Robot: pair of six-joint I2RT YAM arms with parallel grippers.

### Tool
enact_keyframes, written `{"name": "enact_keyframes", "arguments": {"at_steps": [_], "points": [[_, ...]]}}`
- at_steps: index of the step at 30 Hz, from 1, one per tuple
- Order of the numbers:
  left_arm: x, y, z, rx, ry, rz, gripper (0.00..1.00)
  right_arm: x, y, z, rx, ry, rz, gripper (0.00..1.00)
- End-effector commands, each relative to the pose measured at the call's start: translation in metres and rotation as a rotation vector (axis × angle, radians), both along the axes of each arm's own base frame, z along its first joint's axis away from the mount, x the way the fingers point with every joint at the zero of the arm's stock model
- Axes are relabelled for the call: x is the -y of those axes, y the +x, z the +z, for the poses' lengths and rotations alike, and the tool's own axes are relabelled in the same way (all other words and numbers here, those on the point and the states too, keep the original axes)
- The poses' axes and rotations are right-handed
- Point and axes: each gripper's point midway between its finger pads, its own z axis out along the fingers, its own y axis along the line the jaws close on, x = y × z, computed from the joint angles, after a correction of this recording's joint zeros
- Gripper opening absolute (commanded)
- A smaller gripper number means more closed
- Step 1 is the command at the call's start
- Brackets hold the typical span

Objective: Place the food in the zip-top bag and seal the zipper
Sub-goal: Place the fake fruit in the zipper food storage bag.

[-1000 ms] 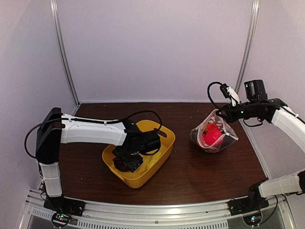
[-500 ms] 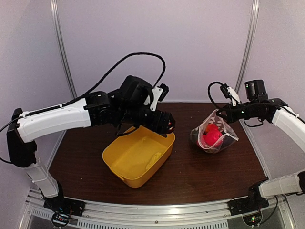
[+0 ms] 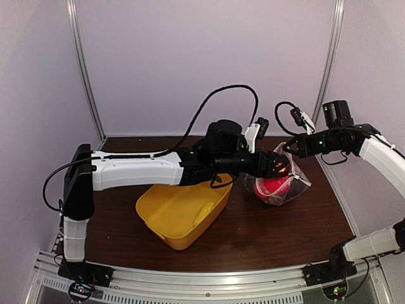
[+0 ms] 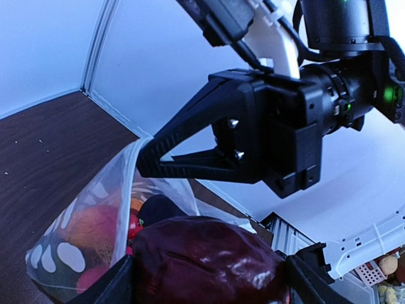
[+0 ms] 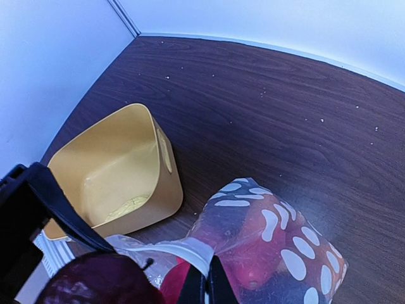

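Observation:
My left gripper should now go into the opening [image 4: 154,208] and let go inside, because the purple food piece [image 4: 209,261] is at the bag's opening, which my right gripper is holding up.
The zip-top bag [image 3: 281,189], clear with white polka dots, stands at the right of the table holding red and orange food. My right gripper [image 3: 293,151] is shut on its mouth edge, pinching the white zipper strip [image 5: 183,250] and holding the mouth up. My left gripper [image 3: 278,168] is closed round a dark purple food piece [image 4: 202,259] right at the bag's mouth. In the right wrist view the purple piece [image 5: 95,282] is held in my left gripper at the bag's mouth. A pale yellow piece [image 5: 130,206] lies in the yellow tub.
The yellow tub [image 3: 183,212] sits left of the bag, under the stretched left arm. Dark wooden table [image 3: 272,234] with white walls close behind and on both sides. A cable loops above the left wrist.
My left arm rose out of the yellow tub with the purple piece and swung right to the bag's mouth. My right gripper kept its hold and lifted the bag's edge slightly.

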Motion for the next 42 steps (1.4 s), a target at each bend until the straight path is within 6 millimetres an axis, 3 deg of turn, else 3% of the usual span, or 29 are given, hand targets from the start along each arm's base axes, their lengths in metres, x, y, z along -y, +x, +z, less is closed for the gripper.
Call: {"name": "enact_keyframes", "arguments": {"at_steps": [1, 9, 14, 18, 21, 23, 26, 29, 35, 37, 39, 42], "points": [[0.01, 0.008, 0.043, 0.06, -0.129, 0.058, 0.55, -0.015, -0.007, 0.031, 0.014, 0.11, 0.053, 0.0], [0.005, 0.049, 0.0, 0.17, 0.011, 0.291, 0.56, -0.026, -0.017, 0.03, -0.033, 0.174, 0.111, 0.0], [0.012, 0.064, -0.044, 0.195, 0.105, 0.337, 0.56, -0.034, -0.024, 0.032, -0.067, 0.248, 0.163, 0.0], [0.015, 0.069, -0.063, 0.207, 0.13, 0.357, 0.68, -0.041, -0.029, 0.033, -0.104, 0.305, 0.207, 0.0], [0.014, 0.071, -0.055, 0.247, 0.125, 0.371, 0.86, -0.042, -0.027, 0.033, -0.111, 0.319, 0.209, 0.0], [0.011, 0.071, -0.038, 0.3, 0.121, 0.377, 0.96, -0.041, -0.024, 0.034, -0.116, 0.331, 0.205, 0.0], [0.006, 0.062, -0.002, 0.356, 0.074, 0.351, 0.98, -0.038, -0.019, 0.034, -0.117, 0.335, 0.194, 0.0], [-0.005, 0.039, 0.047, 0.416, 0.01, 0.307, 0.98, -0.035, -0.015, 0.031, -0.119, 0.334, 0.181, 0.0], [-0.029, -0.001, 0.096, 0.416, -0.05, 0.166, 0.98, -0.033, -0.012, 0.028, -0.121, 0.334, 0.176, 0.0], [-0.039, -0.01, 0.101, 0.41, -0.047, 0.135, 0.98, -0.033, -0.012, 0.026, -0.122, 0.33, 0.178, 0.0], [-0.052, -0.005, 0.091, 0.392, 0.022, 0.171, 0.98, -0.034, -0.014, 0.026, -0.122, 0.33, 0.186, 0.0], [-0.065, 0.008, 0.046, 0.358, 0.206, 0.184, 0.97, -0.035, -0.021, 0.028, -0.117, 0.337, 0.208, 0.0]]}}
